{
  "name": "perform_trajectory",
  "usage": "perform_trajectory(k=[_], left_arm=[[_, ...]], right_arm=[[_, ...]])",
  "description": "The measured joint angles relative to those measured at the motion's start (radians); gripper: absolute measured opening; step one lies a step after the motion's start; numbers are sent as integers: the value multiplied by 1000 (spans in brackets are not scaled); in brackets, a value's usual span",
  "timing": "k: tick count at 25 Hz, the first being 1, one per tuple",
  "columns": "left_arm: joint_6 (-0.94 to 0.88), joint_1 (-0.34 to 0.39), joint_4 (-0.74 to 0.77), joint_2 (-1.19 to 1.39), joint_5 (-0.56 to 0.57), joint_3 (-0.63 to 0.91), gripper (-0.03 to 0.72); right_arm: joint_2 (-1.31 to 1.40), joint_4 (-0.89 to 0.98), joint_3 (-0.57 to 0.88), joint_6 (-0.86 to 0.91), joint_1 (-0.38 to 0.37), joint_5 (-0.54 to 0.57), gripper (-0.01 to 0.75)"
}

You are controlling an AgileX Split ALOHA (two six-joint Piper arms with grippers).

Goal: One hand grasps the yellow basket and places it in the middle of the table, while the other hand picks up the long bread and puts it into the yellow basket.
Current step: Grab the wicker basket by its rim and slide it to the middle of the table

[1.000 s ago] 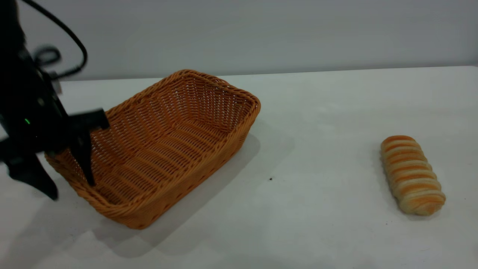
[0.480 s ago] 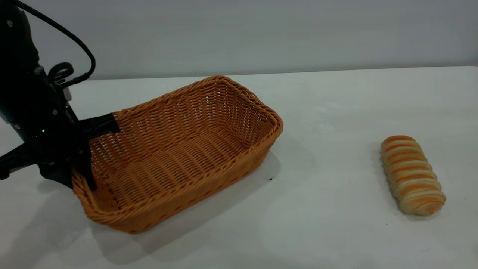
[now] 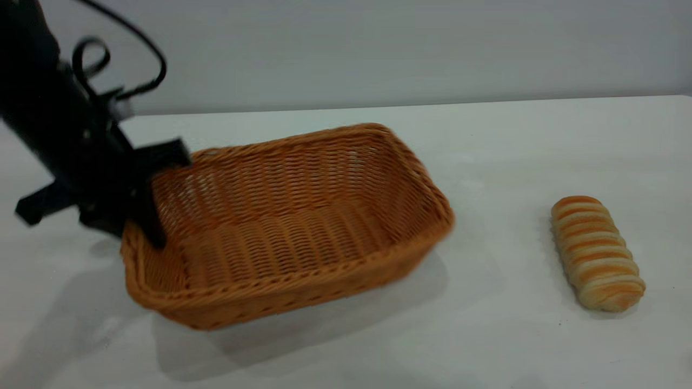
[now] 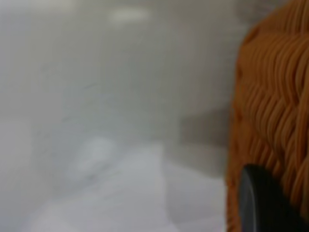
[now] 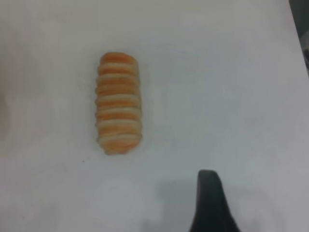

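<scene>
The brown basket angles away from my left gripper, its loose end [image 3: 415,188] toward the wall, so I should turn it square before I lower it in the table's middle.
The brown basket [image 3: 324,283] lies on the white table [image 3: 513,140] left of centre, its long side turned toward the front. My left gripper [image 3: 132,229] is shut on the basket's left end rim, one finger inside the wall and one outside. In the left wrist view a black finger [image 4: 263,203] presses against the woven wall of the basket [image 4: 275,96]. The long bread [image 3: 594,251] lies alone at the right, clear of the basket. In the right wrist view the bread [image 5: 118,102] sits ahead of a single black finger [image 5: 211,203] of my right gripper, which is open and holds nothing.
The table's back edge [image 3: 378,105] meets a plain grey wall. Bare tabletop lies between basket and bread. The basket's shadow [image 3: 303,335] falls toward the front.
The left gripper has dragged the basket to the right and swung its far end round toward the bread. The bread has not moved.
</scene>
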Motion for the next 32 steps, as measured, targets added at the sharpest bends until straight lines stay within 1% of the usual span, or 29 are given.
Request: perform_trajectory(k=[5, 11, 17, 27, 29, 31, 32], left_arm=[[147, -3, -73, -1, 84, -92, 112], [232, -55, -75, 10, 98, -152, 112], [258, -99, -73, 70, 97, -182, 112], [258, -99, -59, 123, 90, -187, 114], [260, -99, -60, 123, 89, -187, 156], [260, -99, -56, 123, 86, -188, 243], [260, -99, -49, 123, 86, -188, 301]], right_arm=[[0, 4, 0, -6, 0, 0, 533], [0, 5, 0, -7, 0, 0, 533], [0, 5, 0, -7, 0, 0, 533], [0, -33, 0, -10, 0, 0, 533], [0, -35, 0, -10, 0, 0, 533], [0, -36, 0, -11, 0, -3, 533], [0, -36, 0, -16, 0, -9, 533]])
